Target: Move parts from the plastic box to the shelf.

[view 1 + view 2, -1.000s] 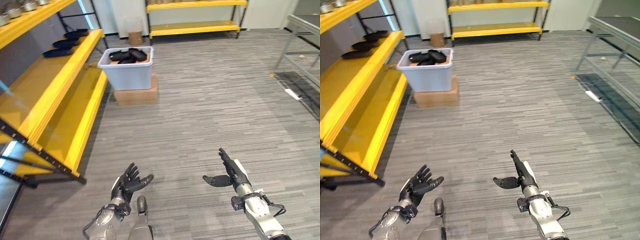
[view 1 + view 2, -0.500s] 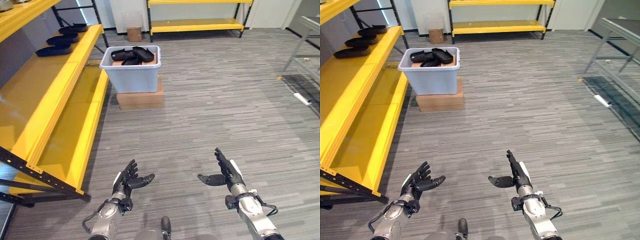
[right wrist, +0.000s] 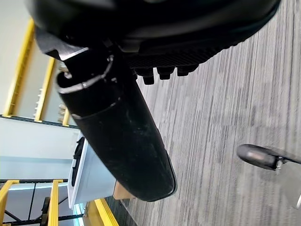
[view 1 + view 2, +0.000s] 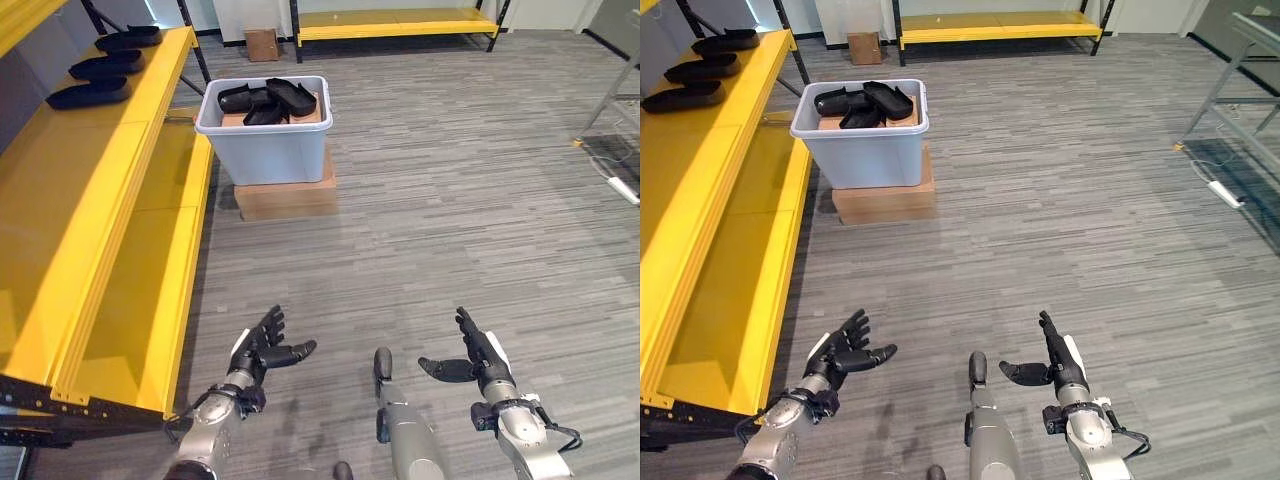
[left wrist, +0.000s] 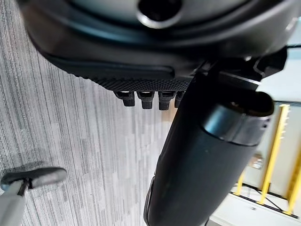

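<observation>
I can see brown cardboard (image 4: pixel 310 115) around the piled black parts (image 4: pixel 290 97), so I expect cardboard under them to hold them near the plastic box's rim when I lift.
A pale grey plastic box (image 4: pixel 264 150) stands on a flat cardboard box (image 4: pixel 285 198) on the floor ahead, beside the yellow shelf (image 4: pixel 90 210). Black parts (image 4: pixel 268 100) are piled inside the box. Three more black parts (image 4: pixel 97 66) lie in a row on the shelf's far end. My left hand (image 4: pixel 260 350) hovers low over the floor near the shelf's front corner, open and holding nothing. My right hand (image 4: pixel 478 358) is held out to the right of it, open too, thumb spread. Both hands are far short of the box. The box (image 3: pixel 89 174) also appears in the right wrist view.
Another yellow shelf (image 4: pixel 395 20) runs along the back wall, with a small brown carton (image 4: pixel 264 43) on the floor beside it. A grey metal frame (image 4: pixel 1240 70) and a white power strip (image 4: pixel 1223 193) lie at the right. Grey striped carpet (image 4: pixel 450 200) stretches between me and the box.
The camera has moved forward and tilted down, so box and shelf appear closer. Both hands stay open and empty in the same pose.
</observation>
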`<state>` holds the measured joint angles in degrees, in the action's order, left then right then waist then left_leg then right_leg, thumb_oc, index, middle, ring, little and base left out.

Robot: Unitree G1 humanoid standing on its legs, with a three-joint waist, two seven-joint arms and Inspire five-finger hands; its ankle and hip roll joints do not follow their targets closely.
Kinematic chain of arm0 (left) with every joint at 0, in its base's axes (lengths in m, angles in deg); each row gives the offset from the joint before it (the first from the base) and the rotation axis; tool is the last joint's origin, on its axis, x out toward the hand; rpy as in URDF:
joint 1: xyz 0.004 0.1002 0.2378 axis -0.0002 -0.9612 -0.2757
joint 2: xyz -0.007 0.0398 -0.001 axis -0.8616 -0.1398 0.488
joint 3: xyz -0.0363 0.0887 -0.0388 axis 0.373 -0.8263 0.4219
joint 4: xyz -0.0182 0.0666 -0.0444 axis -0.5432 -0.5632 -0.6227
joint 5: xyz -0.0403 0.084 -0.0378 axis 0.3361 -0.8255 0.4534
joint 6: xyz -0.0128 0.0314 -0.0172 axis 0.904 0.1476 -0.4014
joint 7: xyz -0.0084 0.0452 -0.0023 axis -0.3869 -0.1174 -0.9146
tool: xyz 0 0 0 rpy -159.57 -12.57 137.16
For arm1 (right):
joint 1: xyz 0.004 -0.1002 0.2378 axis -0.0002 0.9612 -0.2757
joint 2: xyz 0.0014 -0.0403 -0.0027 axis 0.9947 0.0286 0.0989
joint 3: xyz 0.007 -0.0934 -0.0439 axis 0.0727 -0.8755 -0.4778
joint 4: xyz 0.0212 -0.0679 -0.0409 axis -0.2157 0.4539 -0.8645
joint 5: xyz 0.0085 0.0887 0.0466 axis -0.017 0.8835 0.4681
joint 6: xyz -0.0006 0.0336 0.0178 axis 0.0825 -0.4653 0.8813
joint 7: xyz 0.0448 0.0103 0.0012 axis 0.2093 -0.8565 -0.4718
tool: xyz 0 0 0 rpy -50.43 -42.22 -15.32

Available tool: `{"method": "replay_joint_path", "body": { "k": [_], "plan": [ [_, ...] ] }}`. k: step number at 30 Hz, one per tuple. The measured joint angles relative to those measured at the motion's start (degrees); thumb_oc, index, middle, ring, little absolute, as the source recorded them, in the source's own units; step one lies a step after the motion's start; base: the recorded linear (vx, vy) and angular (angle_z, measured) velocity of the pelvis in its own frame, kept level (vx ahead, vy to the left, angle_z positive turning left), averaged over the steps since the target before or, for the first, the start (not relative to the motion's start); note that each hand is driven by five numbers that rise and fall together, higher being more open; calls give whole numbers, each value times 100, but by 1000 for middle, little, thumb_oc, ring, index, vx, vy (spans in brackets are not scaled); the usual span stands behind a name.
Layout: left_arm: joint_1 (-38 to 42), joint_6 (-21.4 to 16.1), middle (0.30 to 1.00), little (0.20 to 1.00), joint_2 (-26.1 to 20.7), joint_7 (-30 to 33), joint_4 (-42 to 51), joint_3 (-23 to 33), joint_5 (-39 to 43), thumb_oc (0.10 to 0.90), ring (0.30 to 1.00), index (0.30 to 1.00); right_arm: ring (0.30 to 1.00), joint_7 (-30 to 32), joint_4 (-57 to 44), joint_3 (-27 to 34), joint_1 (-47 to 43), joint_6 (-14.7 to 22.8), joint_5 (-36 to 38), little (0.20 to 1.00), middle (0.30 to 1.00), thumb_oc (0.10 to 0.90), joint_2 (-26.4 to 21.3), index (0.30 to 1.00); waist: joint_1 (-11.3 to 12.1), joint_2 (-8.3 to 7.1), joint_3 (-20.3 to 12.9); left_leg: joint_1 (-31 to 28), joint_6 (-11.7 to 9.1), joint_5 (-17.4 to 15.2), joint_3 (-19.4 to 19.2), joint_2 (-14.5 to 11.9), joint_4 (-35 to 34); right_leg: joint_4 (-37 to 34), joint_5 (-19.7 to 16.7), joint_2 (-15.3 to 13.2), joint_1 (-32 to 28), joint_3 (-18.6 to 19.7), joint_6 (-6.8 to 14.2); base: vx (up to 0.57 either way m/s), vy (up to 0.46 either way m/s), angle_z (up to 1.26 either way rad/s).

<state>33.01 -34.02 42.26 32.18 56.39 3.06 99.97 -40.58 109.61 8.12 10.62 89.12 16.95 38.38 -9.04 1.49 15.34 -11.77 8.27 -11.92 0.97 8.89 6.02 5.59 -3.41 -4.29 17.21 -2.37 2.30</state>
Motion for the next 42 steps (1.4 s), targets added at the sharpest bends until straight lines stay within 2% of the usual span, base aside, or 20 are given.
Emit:
{"method": "replay_joint_path", "body": {
  "k": [1,2,3,4,5,6,7,8,12,20,25,27,28,29,31,34,37,39,40,42],
  "plan": [
    [29,-5,1000,1000,60,-66,14,-87,1,900,1000,1000,1000,19,-12,1,-35,-3,-4,1000,1000,900,-16,1000,-31,29,-52,-111,-44,-24,79,19,-79,-73,-291,216,-233,135,-361,366,-281,64],
    [47,-4,1000,1000,140,-106,18,-127,3,900,1000,1000,1000,31,-25,2,-107,-13,-9,1000,1000,900,-55,1000,-11,77,-64,-189,-158,-81,80,49,-20,-31,-991,199,-311,307,-523,303,-240,31],
    [45,-2,1000,1000,216,-84,17,-119,11,900,1000,1000,1000,32,-3,-20,-204,-52,-10,1000,1000,900,-88,1000,52,159,-55,-126,-321,-125,40,18,217,67,-903,254,-328,335,-499,330,-260,-2],
    [81,-4,1000,1000,174,-84,61,-147,12,900,1000,1000,1000,55,-11,-89,-298,-72,-10,1000,1000,900,-75,1000,129,71,-28,290,-591,-294,-93,24,983,86,-838,177,-391,381,-587,297,-214,-8],
    [102,-4,1000,1000,160,-74,129,-148,12,900,1000,1000,1000,53,-31,-112,-393,-56,-21,1000,1000,900,-75,1000,129,37,-20,377,-495,-451,-116,-118,942,90,-755,169,-497,353,-677,331,-234,15],
    [163,-5,1000,1000,148,-57,191,-150,12,900,1000,1000,1000,54,-23,-112,-408,-54,-21,1000,1000,900,-77,1000,99,1,-7,401,-501,-437,-156,-344,628,146,-650,182,-607,315,-567,318,-200,32],
    [237,-19,1000,1000,139,-39,229,-142,14,900,1000,1000,1000,52,-21,-115,-441,-52,-21,1000,1000,900,-104,1000,91,-7,-4,400,-548,-341,-232,-584,224,387,-410,243,-610,251,-498,275,-158,23],
    [291,-19,1000,1000,134,-34,230,-136,14,900,1000,1000,1000,47,-21,-120,-493,-52,-22,1000,1000,900,-125,1000,96,5,4,436,-636,7,-241,-749,143,576,-196,300,-595,225,-387,277,-157,-2],
    [280,-6,1000,1000,147,-41,287,-109,11,900,1000,1000,1000,9,-129,-135,-497,-30,-30,1000,1000,900,-172,1000,-114,-47,12,170,-663,-109,-208,-796,140,1237,468,312,-554,177,-248,227,-126,9],
    [300,-3,1000,1000,158,-27,289,-105,18,900,1000,1000,1000,-84,-128,-143,-395,-91,-135,1000,1000,900,-205,1000,-200,-28,-1,292,-815,-121,-220,-883,614,1444,687,375,-587,161,-348,158,-129,0],
    [313,-3,1000,1000,167,108,301,-58,14,900,1000,1000,1000,-200,-129,-161,-398,-351,-241,1000,1000,900,-235,1000,-184,-2,-36,447,-860,-129,-230,-917,1157,1565,930,428,-672,63,-424,110,-161,5],
    [403,-3,1000,1000,183,193,304,-62,12,900,1000,1000,1000,-203,-129,-185,-370,-479,-236,1000,1000,900,-303,1000,-206,15,-98,901,-1059,-123,-279,-976,2004,1538,1015,404,-709,-17,-456,104,-228,38],
    [499,-2,1000,1000,191,207,303,-62,10,900,1000,1000,1000,-201,-126,-186,-331,-528,-234,1000,1000,900,-332,1000,-184,-17,-121,1418,-1298,96,-423,-1060,2890,1476,1005,319,-749,-130,-497,137,-166,44],
    [520,-4,1000,1000,196,218,305,-61,11,900,1000,1000,1000,-200,-122,-197,-287,-545,-232,1000,1000,900,-332,1000,-117,-41,-165,1647,-1265,302,-558,-1089,3369,1431,958,310,-800,-154,-616,134,-69,27],
    [524,-4,1000,1000,195,249,304,-62,6,900,1000,1000,1000,-192,-115,-216,-289,-543,-229,1000,1000,900,-328,1000,-14,2,-221,1819,-1166,269,-545,-1087,3674,1417,977,343,-856,-180,-706,139,-27,7],
    [529,-5,1000,1000,175,307,301,-32,3,900,1000,1000,1000,-196,-112,-271,-290,-541,-228,1000,1000,900,-316,1000,60,-61,-247,1841,-851,87,-866,-937,2903,1180,900,359,-1029,-186,-791,188,57,5],
    [508,-16,1000,1000,146,286,193,-10,1,900,1000,1000,1000,-189,-109,-289,-292,-534,-228,1000,1000,900,-279,1000,172,-199,-225,1887,-822,186,-1107,-882,1073,804,804,388,-1297,-132,-730,304,121,-3],
    [358,-60,1000,1000,131,223,29,24,3,900,1000,1000,1000,-204,-71,-320,-297,-499,-228,1000,1000,900,-241,1000,303,-185,-232,1879,-996,891,-891,-1093,-471,472,753,522,-1606,-24,-676,400,112,-25],
    [278,-94,1000,1000,109,149,-114,62,2,900,1000,1000,1000,-208,-2,-320,-308,-487,-227,1000,1000,900,-198,1000,388,-132,-237,1905,-1119,1250,-781,-1390,-1105,282,725,677,-1794,55,-716,388,112,-38],
    [145,-119,1000,1000,95,135,-383,153,2,900,1000,1000,1000,-307,42,-337,-284,-484,-223,1000,1000,900,-206,1000,463,-129,-206,2184,-1224,1550,-599,-1822,-1096,385,761,770,-2022,149,-867,407,139,-38]
  ]
}}
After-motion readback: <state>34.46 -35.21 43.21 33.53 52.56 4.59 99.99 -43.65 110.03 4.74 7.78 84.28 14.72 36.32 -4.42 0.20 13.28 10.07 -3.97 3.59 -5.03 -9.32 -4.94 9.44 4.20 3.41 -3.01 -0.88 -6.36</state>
